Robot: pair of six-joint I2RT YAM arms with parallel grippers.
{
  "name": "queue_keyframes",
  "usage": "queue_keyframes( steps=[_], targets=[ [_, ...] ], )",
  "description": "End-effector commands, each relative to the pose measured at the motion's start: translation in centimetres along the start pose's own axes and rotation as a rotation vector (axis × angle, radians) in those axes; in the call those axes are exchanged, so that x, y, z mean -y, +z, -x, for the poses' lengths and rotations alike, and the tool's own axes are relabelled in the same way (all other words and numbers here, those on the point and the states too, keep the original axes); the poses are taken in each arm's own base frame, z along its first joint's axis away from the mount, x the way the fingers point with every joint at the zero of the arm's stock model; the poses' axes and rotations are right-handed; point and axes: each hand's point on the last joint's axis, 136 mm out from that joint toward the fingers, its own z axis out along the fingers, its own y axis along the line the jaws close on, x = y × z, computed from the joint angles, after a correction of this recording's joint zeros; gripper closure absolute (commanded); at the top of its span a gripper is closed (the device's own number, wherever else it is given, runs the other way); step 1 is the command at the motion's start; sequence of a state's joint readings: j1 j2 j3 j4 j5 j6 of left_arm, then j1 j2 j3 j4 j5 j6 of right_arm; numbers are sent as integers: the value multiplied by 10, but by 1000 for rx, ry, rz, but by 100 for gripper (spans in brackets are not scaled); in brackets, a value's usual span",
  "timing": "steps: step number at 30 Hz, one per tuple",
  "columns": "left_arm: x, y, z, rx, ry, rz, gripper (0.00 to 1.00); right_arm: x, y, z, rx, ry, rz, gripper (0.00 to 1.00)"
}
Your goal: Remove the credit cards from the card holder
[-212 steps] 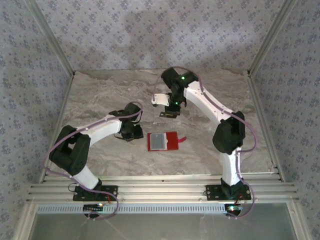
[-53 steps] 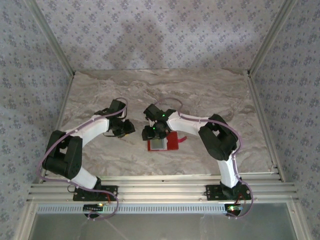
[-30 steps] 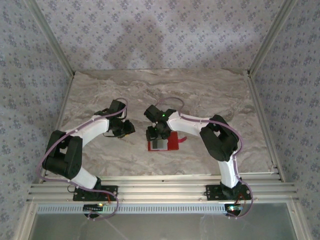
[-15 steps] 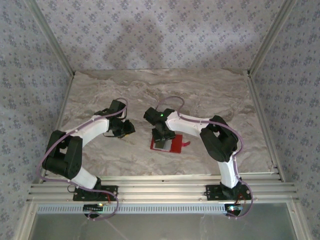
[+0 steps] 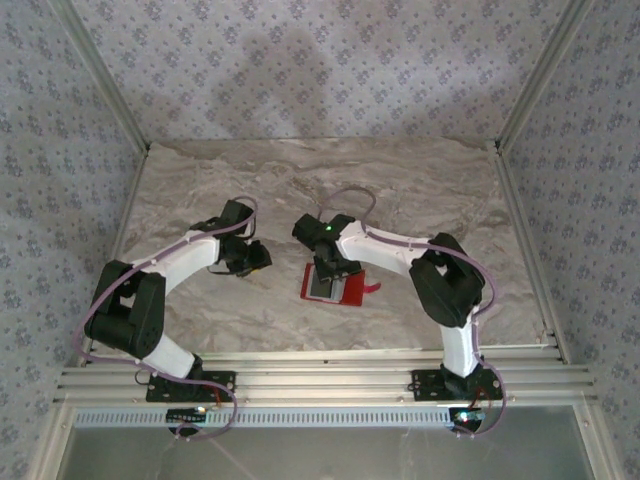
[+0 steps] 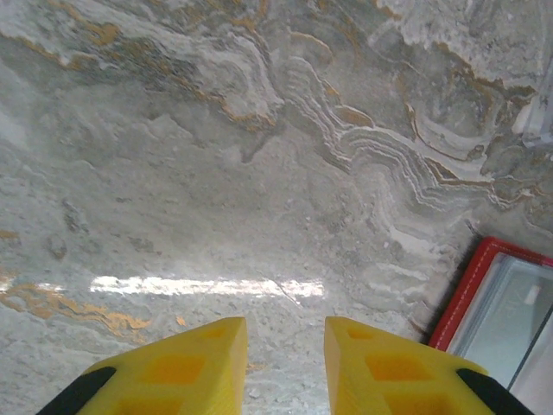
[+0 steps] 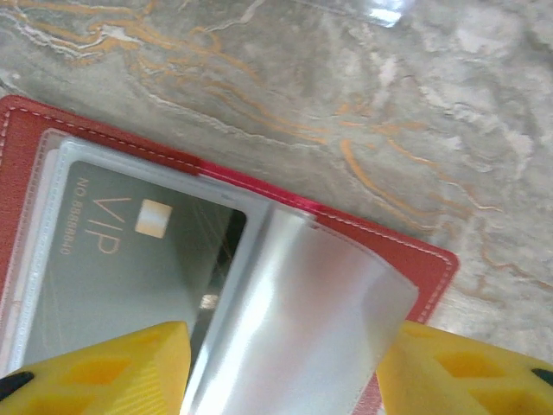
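Observation:
The clear flap (image 7: 307, 307) bends up off the VIP card toward the card holder's red half (image 5: 353, 292), so I keep pushing the flap over with my right gripper until it lies flat.
The red card holder (image 5: 347, 291) lies open on the marble table, near the middle. My right gripper (image 5: 324, 271) is down on its right half. In the right wrist view, a grey-green credit card (image 7: 121, 259) marked VIP sits under a clear pocket of the card holder (image 7: 52, 130). A clear plastic flap (image 7: 302, 320) bows up between my right gripper's (image 7: 283, 367) yellow fingers and touches both. My left gripper (image 5: 257, 258) waits left of the holder. Its fingers stand apart over bare table in the left wrist view (image 6: 285, 337), with the holder's red corner (image 6: 471, 281) to its right.
The marble table (image 5: 400, 190) stretches behind and to both sides of the holder. Patterned walls and metal posts (image 5: 520, 100) close it in. A ribbed aluminium rail (image 5: 320, 378) runs along the near edge by the arm bases.
My right gripper has slid toward the near right over the holder, its jaws widening. The holder has shifted slightly right and turned. The left arm has moved a little left, away from the holder.

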State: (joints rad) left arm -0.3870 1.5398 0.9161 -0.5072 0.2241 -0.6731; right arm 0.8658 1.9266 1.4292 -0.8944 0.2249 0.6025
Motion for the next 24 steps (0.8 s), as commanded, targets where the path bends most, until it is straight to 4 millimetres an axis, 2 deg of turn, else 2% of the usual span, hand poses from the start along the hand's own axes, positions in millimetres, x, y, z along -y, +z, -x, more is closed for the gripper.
queue_keyframes(
  steps=[1, 6, 12, 13, 15, 20, 24],
  targets=[
    [13, -8, 5, 3, 32, -8, 70, 23, -9, -7, -2, 21, -48, 40],
    [22, -7, 4, -3, 56, -6, 70, 31, -2, -15, -22, 69, -2, 40],
    [39, -4, 0, -17, 101, -9, 70, 16, 11, -20, -58, 141, 199, 43],
    [42, -3, -3, -23, 108, -10, 70, 17, 18, -28, -81, 147, 216, 44],
    [48, -1, -6, -31, 122, -16, 70, 14, 23, -29, -82, 160, 253, 45],
    [64, 8, -19, -62, 161, -21, 70, 14, 33, -29, -88, 169, 275, 49],
    [73, 13, -30, -80, 184, -24, 70, 19, 29, -24, -57, 168, 249, 51]
  ],
)
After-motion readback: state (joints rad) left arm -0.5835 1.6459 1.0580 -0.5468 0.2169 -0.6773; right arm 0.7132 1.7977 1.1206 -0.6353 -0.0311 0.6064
